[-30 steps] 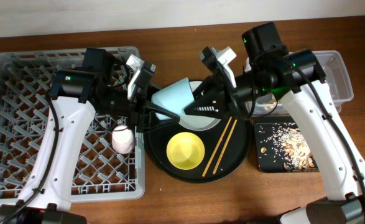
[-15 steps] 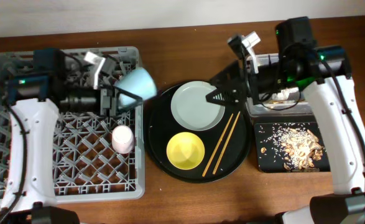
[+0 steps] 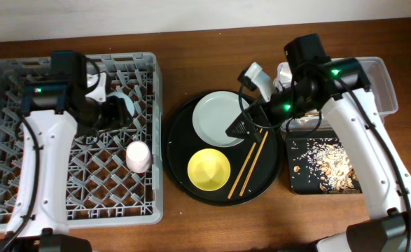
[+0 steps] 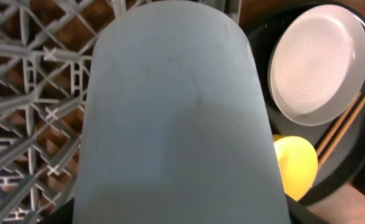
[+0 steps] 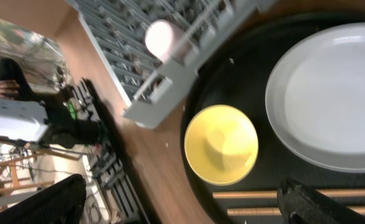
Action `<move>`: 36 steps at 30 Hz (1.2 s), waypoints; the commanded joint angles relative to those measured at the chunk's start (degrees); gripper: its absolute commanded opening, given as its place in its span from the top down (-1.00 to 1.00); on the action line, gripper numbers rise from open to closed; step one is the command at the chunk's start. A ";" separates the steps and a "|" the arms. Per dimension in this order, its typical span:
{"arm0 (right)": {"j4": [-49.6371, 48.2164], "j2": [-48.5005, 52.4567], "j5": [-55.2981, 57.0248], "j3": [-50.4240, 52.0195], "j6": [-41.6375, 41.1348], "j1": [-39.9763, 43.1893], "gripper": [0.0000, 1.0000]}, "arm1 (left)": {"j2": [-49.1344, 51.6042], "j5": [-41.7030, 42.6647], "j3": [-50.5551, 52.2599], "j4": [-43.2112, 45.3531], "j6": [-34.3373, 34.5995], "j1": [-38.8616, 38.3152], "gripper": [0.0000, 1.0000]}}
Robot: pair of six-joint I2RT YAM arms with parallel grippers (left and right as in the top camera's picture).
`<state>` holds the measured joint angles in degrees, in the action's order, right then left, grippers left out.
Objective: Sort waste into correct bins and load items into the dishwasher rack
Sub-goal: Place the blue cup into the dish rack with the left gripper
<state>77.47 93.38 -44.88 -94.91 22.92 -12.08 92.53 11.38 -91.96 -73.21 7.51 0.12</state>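
The far ends of the chopsticks (image 3: 264,133) are under my right gripper, so my right gripper should move back clear of the tray before my left gripper reaches in for the chopsticks (image 3: 248,165).
My left gripper (image 3: 116,112) hangs over the grey dishwasher rack (image 3: 23,182), shut on the light-blue cup (image 3: 127,107). That cup (image 4: 176,112) fills the left wrist view and hides the fingers. A pink cup (image 3: 138,155) stands upside down in the rack. The pale plate (image 3: 218,119), yellow bowl (image 3: 209,169) and wooden chopsticks (image 3: 251,164) lie on the round black tray (image 3: 177,175). My right gripper (image 3: 241,127) is open and empty, over the tray's right side just above the chopsticks (image 5: 250,195), beside the bowl (image 5: 221,144) and plate (image 5: 328,93).
The shallow black bin (image 3: 294,183) at the right holds flaky food scraps (image 3: 331,164). Behind it the clear tub (image 3: 384,84) is partly covered by my right arm. The rack's right wall (image 3: 157,140) stands close to the round tray.
My left gripper carried the light-blue cup from above the round tray leftward over the rack. The right gripper opened, swung right, then came back down over the chopsticks.
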 commanded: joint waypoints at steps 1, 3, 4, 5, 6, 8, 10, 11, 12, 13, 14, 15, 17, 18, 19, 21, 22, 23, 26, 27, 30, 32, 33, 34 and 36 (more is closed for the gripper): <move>-0.33 -0.98 3.23 1.99 0.11 -0.28 -0.97 | 2.05 -3.52 -0.74 1.51 1.64 -2.25 0.40; -0.28 -0.98 3.37 2.54 0.11 -0.28 -0.97 | 3.48 -5.81 -0.74 1.66 2.36 -3.10 0.40; -0.13 -0.98 3.41 2.58 0.11 -0.28 -0.97 | 4.44 -6.56 -0.74 1.64 2.43 -3.37 0.40; -0.13 -0.98 3.39 2.62 0.11 -0.31 -0.97 | 5.25 -6.54 -0.74 1.64 2.54 -3.45 0.39; -0.13 -0.98 3.39 2.64 0.11 -0.28 -0.97 | 6.43 -6.51 -0.74 1.64 2.54 -3.52 0.39; -0.13 -0.98 3.39 2.67 0.11 -0.28 -0.97 | 8.20 -6.51 -0.74 1.66 2.51 -3.50 0.39; -0.11 -0.98 3.39 2.67 0.11 -0.31 -0.97 | 9.66 -6.51 -0.74 2.10 2.51 -3.50 0.38; -0.11 -0.98 3.39 2.67 0.11 -0.28 -0.97 | 10.16 -6.51 -0.74 2.49 2.51 -3.50 0.38; -0.11 -0.98 3.39 2.67 0.11 -0.31 -0.97 | 10.60 -6.51 -0.74 2.78 2.51 -3.50 0.38; -0.11 -0.98 3.39 2.67 0.11 -0.31 -0.97 | 11.23 -6.51 -0.74 3.21 2.54 -3.50 0.38; -0.11 -0.98 3.39 2.67 0.11 -0.31 -0.97 | 11.61 -6.49 -0.74 3.39 2.54 -3.50 0.38; -0.11 -0.98 3.39 2.67 0.11 -0.31 -0.97 | 11.98 -6.51 -0.74 3.39 2.54 -3.50 0.38; -0.11 -0.98 3.39 2.67 0.11 -0.31 -0.97 | 12.74 -6.49 -0.74 3.41 2.51 -3.52 0.34; -0.11 -0.98 3.39 2.67 0.11 -0.31 -0.97 | 13.16 -6.49 -0.74 3.56 2.51 -3.52 0.27; -0.11 -0.98 3.37 2.67 0.11 -0.31 -0.97 | 13.55 -6.49 -0.74 3.80 2.51 -3.50 0.22; -0.11 -0.98 3.37 2.67 0.11 -0.31 -0.97 | 14.05 -6.49 -0.74 4.24 2.51 -3.50 0.16; -0.11 -0.98 3.37 2.67 0.11 -0.31 -0.97 | 14.10 -6.51 -0.74 4.31 2.51 -3.50 -0.06; -0.04 -0.98 3.39 2.67 0.11 -0.31 -0.97 | 14.10 -6.38 -0.74 4.39 2.54 -3.50 -0.54; 0.22 -0.98 3.39 2.67 0.11 -0.31 -0.98 | 14.08 -6.25 -0.76 4.37 2.56 -3.50 -0.95; 0.22 -0.98 3.39 2.67 0.11 -0.31 -0.98 | 14.05 -6.25 -0.79 4.39 2.56 -3.50 -0.98; 0.22 -0.98 3.39 2.67 0.11 -0.31 -0.97 | 13.79 -6.25 -1.31 4.22 2.56 -3.50 -0.98; 0.31 -0.98 3.37 2.67 0.09 -0.31 -0.97 | 13.31 -6.25 -3.43 3.32 2.54 -3.50 -0.99; 0.33 -0.98 3.34 2.67 0.09 -0.31 -0.97 | 13.05 -6.25 -4.48 2.78 2.56 -3.50 -0.98; 0.28 -0.98 3.26 2.67 0.09 -0.28 -0.97 | 12.57 -6.25 -5.88 1.95 2.54 -3.50 -0.98; 0.28 -0.98 2.34 2.67 -0.35 -0.28 -0.97 | 11.37 -6.25 -9.38 0.17 2.54 -3.50 -0.98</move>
<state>77.73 93.38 -41.80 -92.75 22.85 -12.10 106.26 5.48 -95.74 -71.64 10.13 -3.33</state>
